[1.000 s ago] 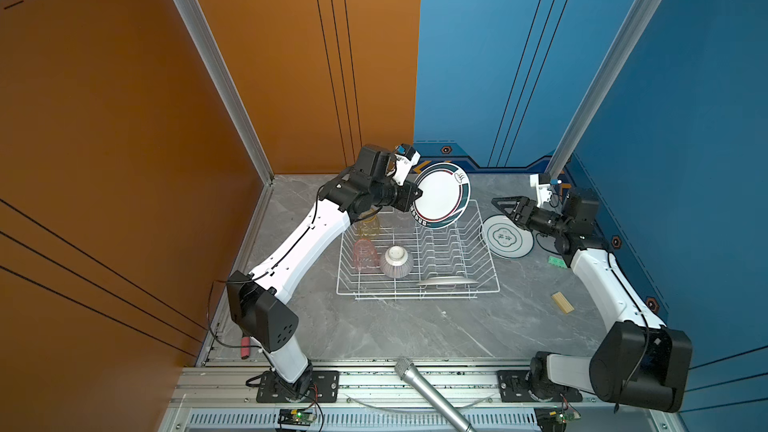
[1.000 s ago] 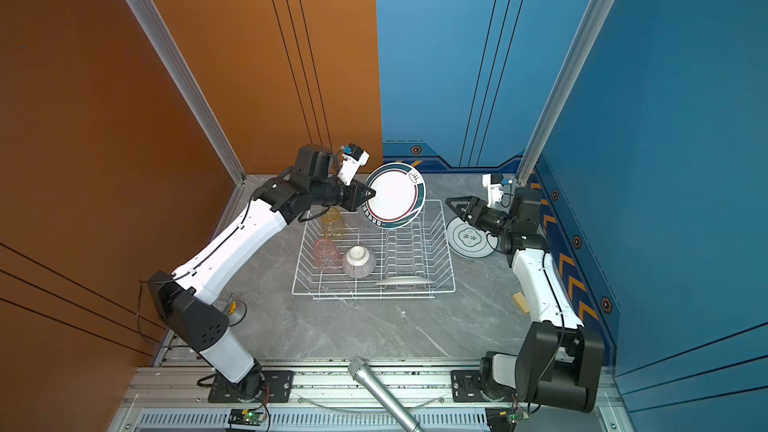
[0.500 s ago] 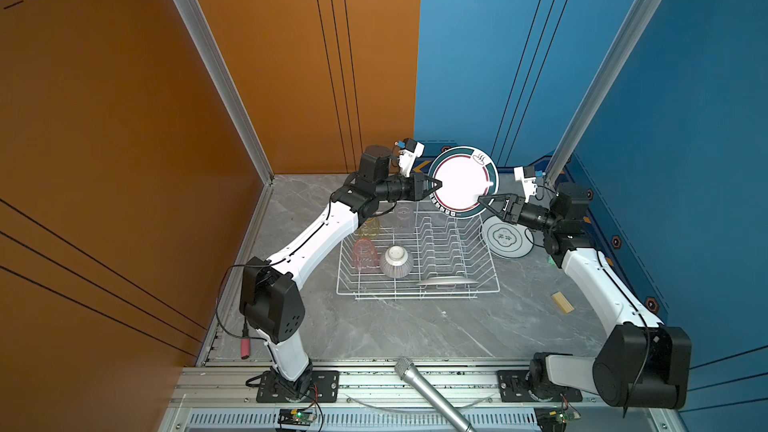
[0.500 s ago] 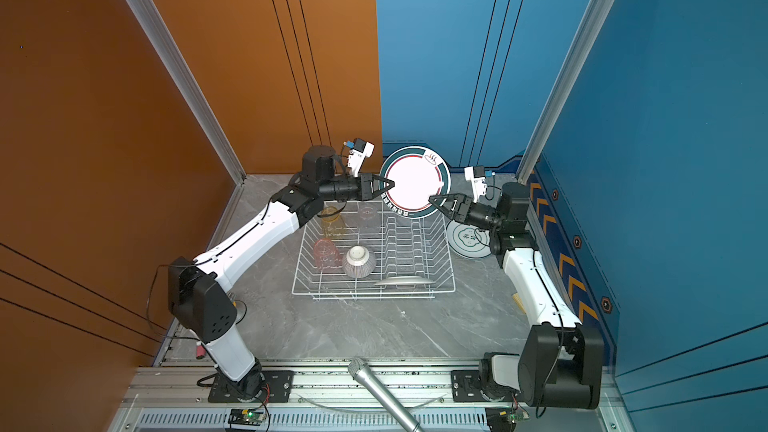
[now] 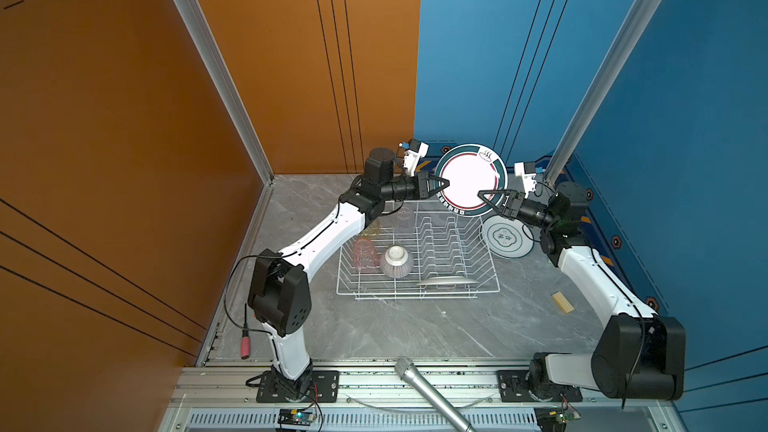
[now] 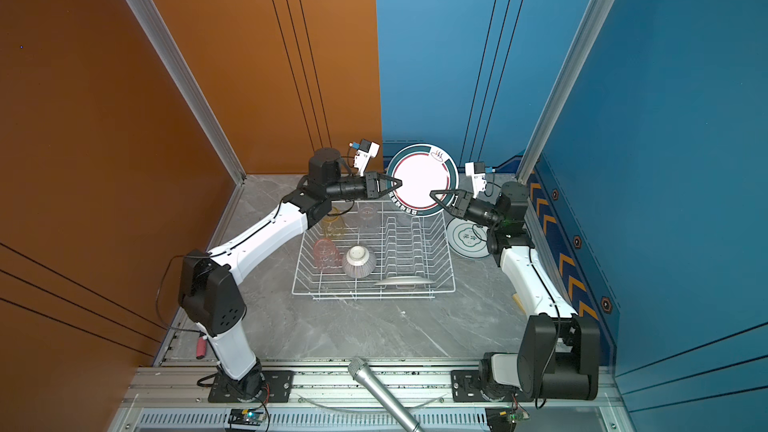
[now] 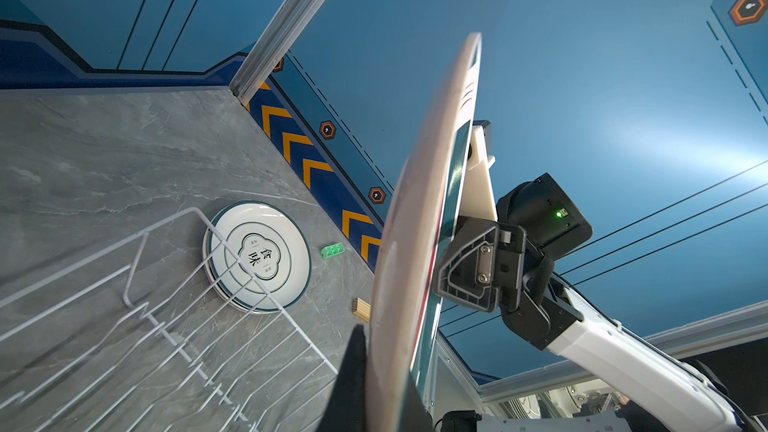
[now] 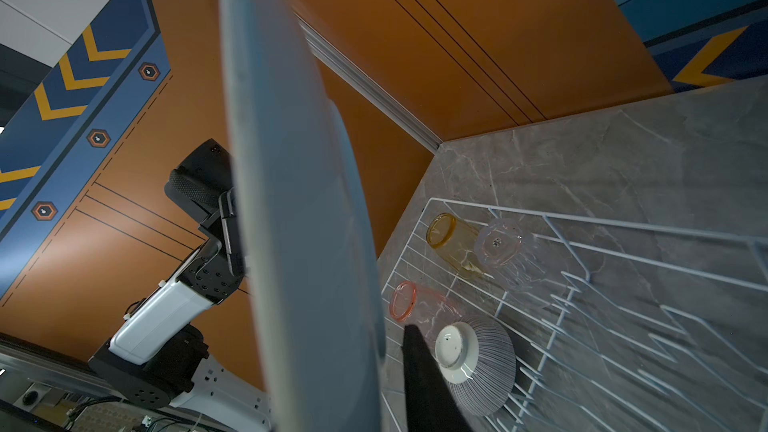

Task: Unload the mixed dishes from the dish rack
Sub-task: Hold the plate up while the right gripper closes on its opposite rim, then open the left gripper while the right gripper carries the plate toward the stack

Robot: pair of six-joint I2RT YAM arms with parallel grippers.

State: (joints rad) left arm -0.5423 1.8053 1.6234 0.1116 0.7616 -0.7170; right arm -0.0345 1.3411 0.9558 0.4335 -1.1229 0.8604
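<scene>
I should use my right gripper to take the dark-rimmed plate [image 5: 470, 176] from my left gripper, because the stack [image 5: 505, 238] is beside the rack under my right gripper, and lay the plate there.
A dark-rimmed white plate [image 5: 469, 178] [image 6: 422, 178] stands on edge in the air above the far side of the dish rack [image 5: 415, 293]. My left gripper [image 5: 446, 182] [image 7: 384, 384] is shut on its left rim. My right gripper [image 5: 480, 194] straddles the lower right rim. One of its fingers [image 8: 419, 376] shows with a thin gap to the plate's back [image 8: 299, 201]; the other is hidden. In the rack lie a pink tumbler [image 5: 365, 254], an amber one [image 8: 446, 243], a clear one [image 5: 403, 218], an upturned striped bowl [image 5: 396, 261] and a flat plate [image 5: 446, 282].
A stack of black-character plates [image 5: 505, 238] lies on the table right of the rack, under my right wrist. A wooden block [image 5: 562, 302] and a small green block [image 7: 332, 250] lie near the right wall. A microphone [image 5: 432, 396] juts in at the front edge.
My left gripper carried the plate to the right above the rack and turned its face up toward the top views. My right gripper came over from the plate stack and narrowed its jaws around the rim.
</scene>
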